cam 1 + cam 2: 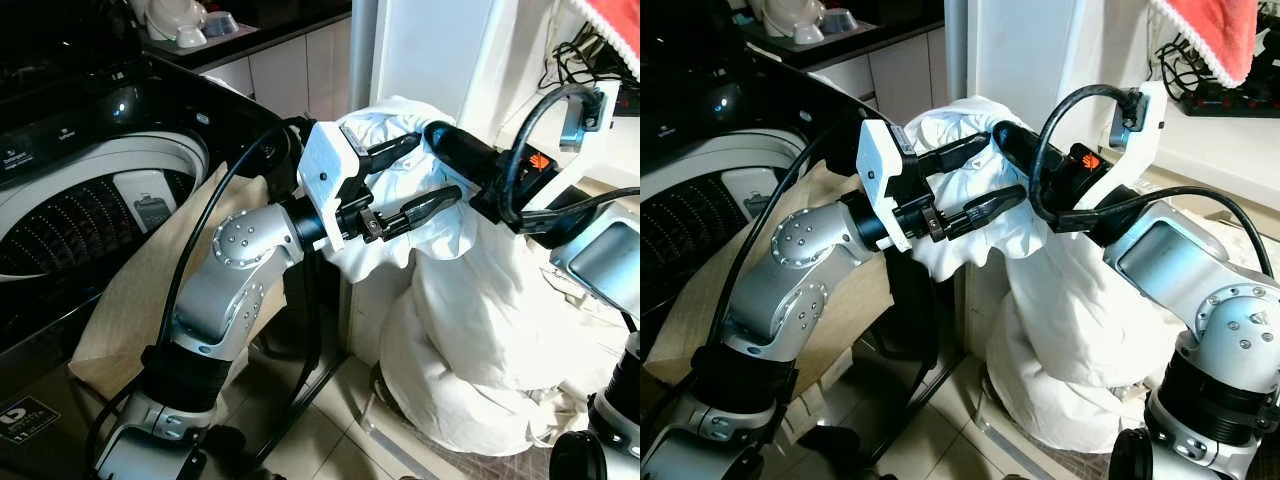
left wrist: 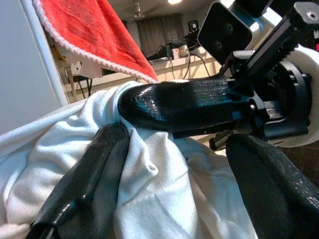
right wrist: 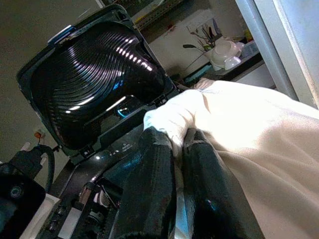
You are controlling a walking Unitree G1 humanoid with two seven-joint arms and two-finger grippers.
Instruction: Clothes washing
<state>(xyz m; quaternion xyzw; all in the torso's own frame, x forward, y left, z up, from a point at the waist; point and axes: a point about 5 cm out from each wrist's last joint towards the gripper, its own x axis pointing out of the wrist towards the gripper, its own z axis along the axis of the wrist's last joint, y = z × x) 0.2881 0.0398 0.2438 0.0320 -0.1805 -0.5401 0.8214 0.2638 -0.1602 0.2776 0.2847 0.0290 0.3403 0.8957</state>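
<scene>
My gripper will bring the white garment [image 1: 425,225] free when it carries it, and the heap will stay behind, because a loose strap [image 1: 547,410] shows on the heap beneath the garment.
A large white garment [image 1: 470,340] hangs from my right gripper down to a white cloth laundry bag beside the washing machine [image 1: 90,220], a top-loader whose drum stands open on my left. My right gripper [image 3: 173,139] is shut on a bunched fold at the top of the garment. My left gripper [image 1: 437,166] reaches in from the left, open, its two fingers [image 2: 84,184] spread around the same bunch just below the right gripper's fingertips. The washer's dark ribbed lid [image 3: 99,79] is raised.
A stiff beige sheet [image 1: 130,290] stands at the washer's front corner. A white pillar [image 1: 430,50] stands directly behind the garment. A red towel [image 1: 1205,35] hangs at the upper right near cables. Bowls [image 1: 180,20] sit on a counter behind the washer.
</scene>
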